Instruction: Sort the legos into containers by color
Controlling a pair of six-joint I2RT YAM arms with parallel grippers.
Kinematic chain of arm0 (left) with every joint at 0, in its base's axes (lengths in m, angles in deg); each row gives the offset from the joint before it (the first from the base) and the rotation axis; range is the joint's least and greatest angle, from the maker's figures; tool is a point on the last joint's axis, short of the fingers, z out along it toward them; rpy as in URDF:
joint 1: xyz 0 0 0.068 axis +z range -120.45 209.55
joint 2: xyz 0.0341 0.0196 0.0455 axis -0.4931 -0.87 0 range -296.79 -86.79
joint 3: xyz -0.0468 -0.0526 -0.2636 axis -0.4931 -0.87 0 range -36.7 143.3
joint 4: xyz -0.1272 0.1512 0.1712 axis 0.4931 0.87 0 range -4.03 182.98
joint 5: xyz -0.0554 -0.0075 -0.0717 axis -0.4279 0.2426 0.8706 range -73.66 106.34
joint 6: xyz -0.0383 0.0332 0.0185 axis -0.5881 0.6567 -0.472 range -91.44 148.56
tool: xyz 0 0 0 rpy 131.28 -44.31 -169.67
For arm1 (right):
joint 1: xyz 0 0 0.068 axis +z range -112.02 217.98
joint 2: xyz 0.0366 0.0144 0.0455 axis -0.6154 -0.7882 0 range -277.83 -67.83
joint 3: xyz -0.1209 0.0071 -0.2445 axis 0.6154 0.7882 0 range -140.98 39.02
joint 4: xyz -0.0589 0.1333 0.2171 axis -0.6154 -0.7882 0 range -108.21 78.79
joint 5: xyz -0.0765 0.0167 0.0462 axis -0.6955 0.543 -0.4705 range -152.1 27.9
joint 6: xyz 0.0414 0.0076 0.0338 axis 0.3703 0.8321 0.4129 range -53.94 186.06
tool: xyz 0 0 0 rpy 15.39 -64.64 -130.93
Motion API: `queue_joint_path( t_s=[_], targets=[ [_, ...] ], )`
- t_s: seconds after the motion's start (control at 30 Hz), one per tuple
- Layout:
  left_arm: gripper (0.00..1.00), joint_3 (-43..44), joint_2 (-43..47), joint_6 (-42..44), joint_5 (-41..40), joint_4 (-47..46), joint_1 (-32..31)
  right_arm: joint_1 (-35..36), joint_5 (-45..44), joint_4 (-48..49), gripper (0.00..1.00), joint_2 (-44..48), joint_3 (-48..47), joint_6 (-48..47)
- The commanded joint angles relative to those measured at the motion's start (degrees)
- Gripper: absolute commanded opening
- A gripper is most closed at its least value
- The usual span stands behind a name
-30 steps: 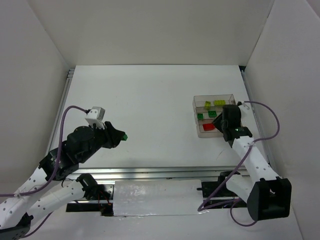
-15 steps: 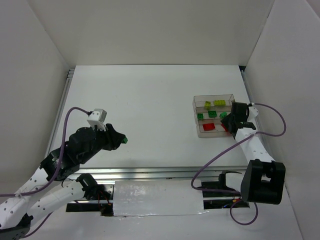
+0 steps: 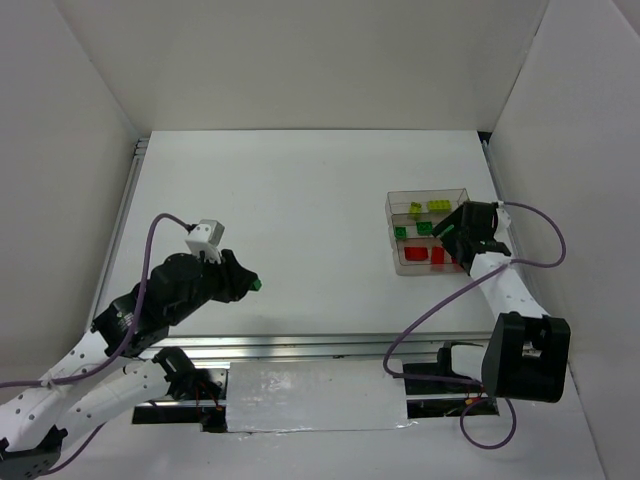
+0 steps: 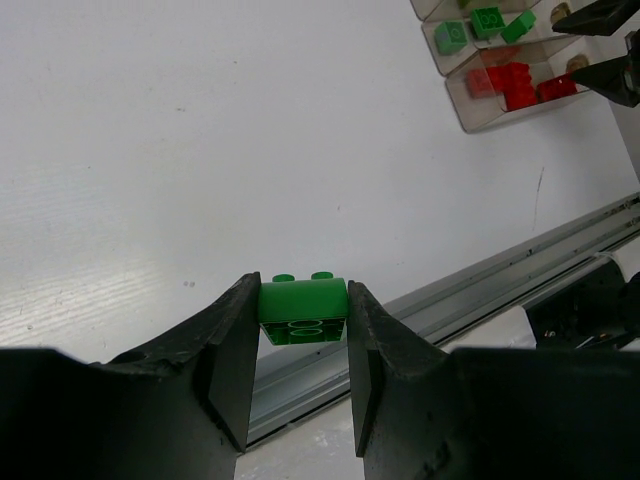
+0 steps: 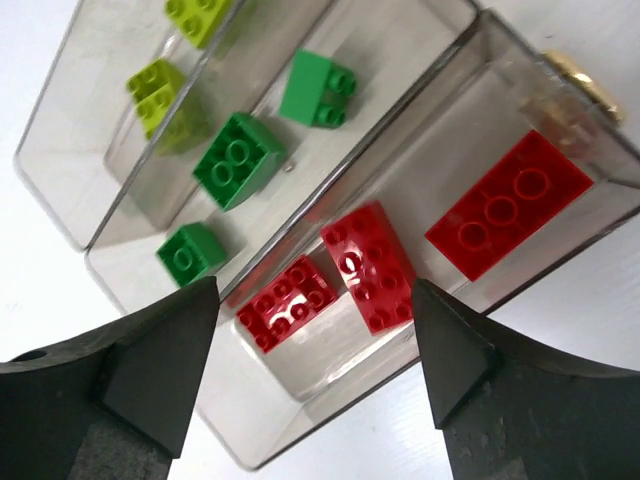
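Note:
My right gripper should take the dark green lego midway and drop it into the middle container, because my left gripper is holding it far from the containers.
Three clear containers stand joined at the right of the table. In the right wrist view the near tray holds three red legos, the middle one three dark green legos, the far one two yellow-green legos. My right gripper hangs open just above the red tray's end, nothing between its fingers; from above this gripper sits at the block's right side. My left gripper is shut on a dark green lego, off the table at the near left.
An aluminium rail runs along the table's near edge, just beneath the left gripper. White walls close in the left, back and right sides. A purple cable loops beside the right wrist near the trays.
The right gripper has opened and a red lego it held now lies in the near tray. The left arm has shifted slightly right with its green lego.

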Motion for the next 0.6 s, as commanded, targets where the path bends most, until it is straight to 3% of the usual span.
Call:
queue_joint_path(
  t_s=[0.0,0.07,0.13,0.23,0.3,0.33,0.37,0.4,0.47,0.57],
  targets=[
    [0.00,-0.12,-0.17,-1.17,1.36,-4.64,-0.03,0.17,5.22,3.22,0.85,4.00,-1.37,-1.16],
    [0.00,-0.56,-1.84,-1.17,3.37,-8.76,-0.03,1.04,8.04,2.70,0.87,9.86,-0.06,-1.16],
    [0.00,-1.26,-5.33,-1.35,7.42,-14.80,-0.03,3.24,8.93,1.21,0.99,14.63,1.26,-1.25],
    [0.00,-0.12,-11.83,-1.26,14.07,-20.71,-0.20,5.44,14.79,0.33,0.99,22.72,2.94,-3.96],
    [0.00,0.05,-15.53,-1.17,20.31,-28.17,-0.38,6.40,30.57,2.50,0.99,23.52,5.38,-6.95],
    [0.00,-0.03,-16.68,-1.35,22.78,-33.86,-0.47,6.84,46.47,5.22,0.99,24.31,6.79,-9.75],
    [0.00,0.05,-17.65,-1.52,25.07,-36.79,-0.47,7.20,46.63,7.94,0.98,24.75,8.29,-10.56],
    [0.00,0.75,-18.62,-1.61,27.36,-38.90,-0.47,9.11,61.51,14.58,0.97,25.28,9.52,-10.91],
    [0.00,1.37,-20.56,-2.66,33.95,-44.60,-0.47,16.92,70.59,26.53,0.97,28.09,13.39,-7.85],
    [0.00,1.20,-21.35,-4.59,40.36,-49.37,-0.56,30.07,70.29,26.09,1.00,33.53,12.26,-13.36]
  ],
)
